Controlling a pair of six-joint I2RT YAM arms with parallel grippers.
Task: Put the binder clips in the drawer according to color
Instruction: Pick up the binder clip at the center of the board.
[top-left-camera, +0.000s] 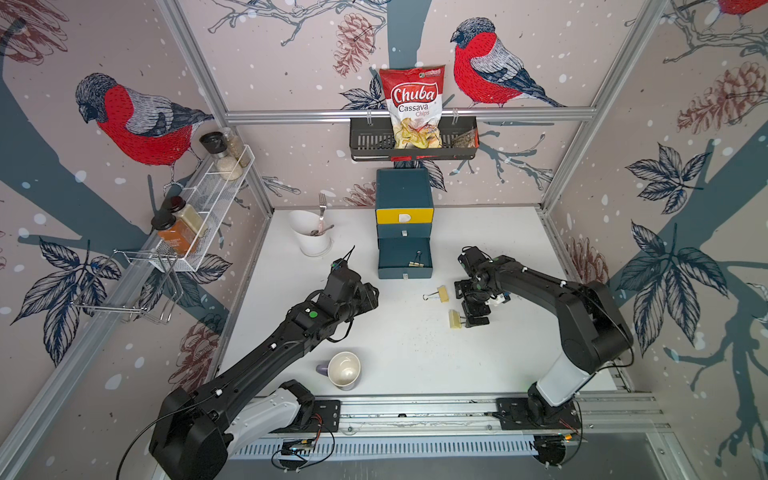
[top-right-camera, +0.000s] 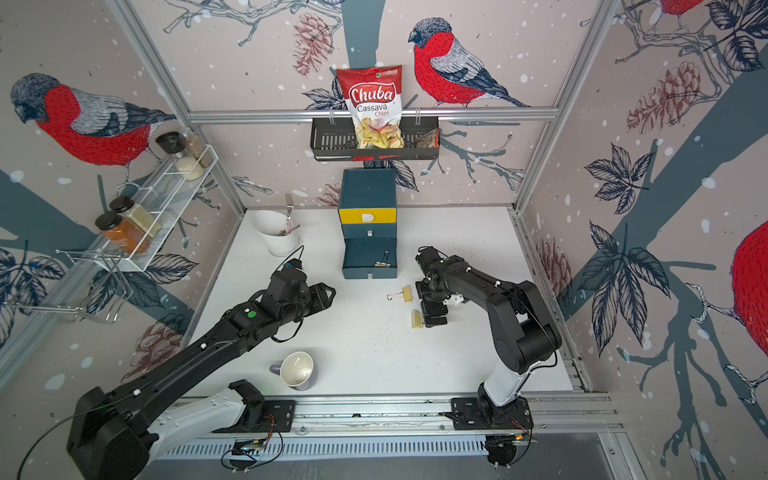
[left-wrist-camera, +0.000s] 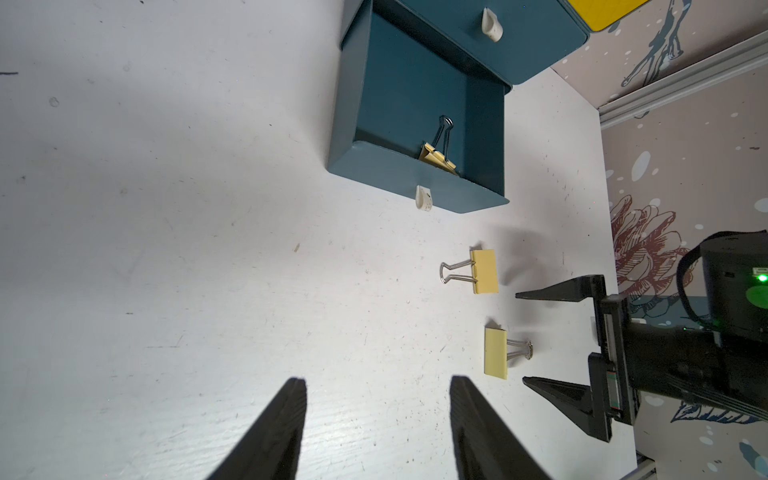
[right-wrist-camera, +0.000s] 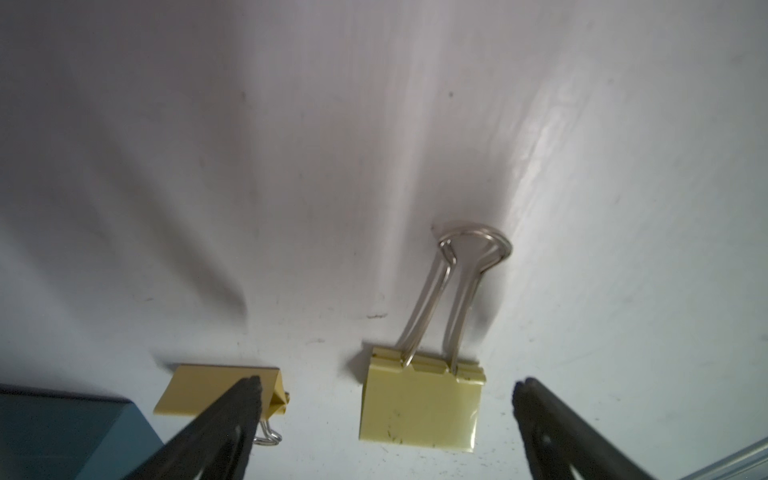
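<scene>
The front yellow clip's body (top-left-camera: 455, 319) is square between the open fingers of my right gripper, so I should keep moving down until they stand beside its ends (right-wrist-camera: 477, 412), and then close.
The teal drawer (top-left-camera: 404, 189) has its bottom tray (left-wrist-camera: 415, 174) pulled out, and one yellow binder clip (left-wrist-camera: 438, 160) lies inside it. Two more yellow clips lie on the white table to the right of the tray. My right gripper (right-wrist-camera: 388, 382) is open wide and points down over the front clip (right-wrist-camera: 419, 409), whose body shows between the fingers without touching them. One finger overlaps the clip nearer the drawer (right-wrist-camera: 199, 388) in the right wrist view. My left gripper (left-wrist-camera: 378, 380) is open over bare table, left of the clips, with nothing in it.
A white utensil cup (top-left-camera: 311, 237) with a fork stands left of the drawer. A mug (top-left-camera: 344, 370) stands upright near the front edge. A black basket (top-left-camera: 365, 143) with a chips bag hangs above the drawer. A wire spice rack (top-left-camera: 208, 208) hangs on the left wall.
</scene>
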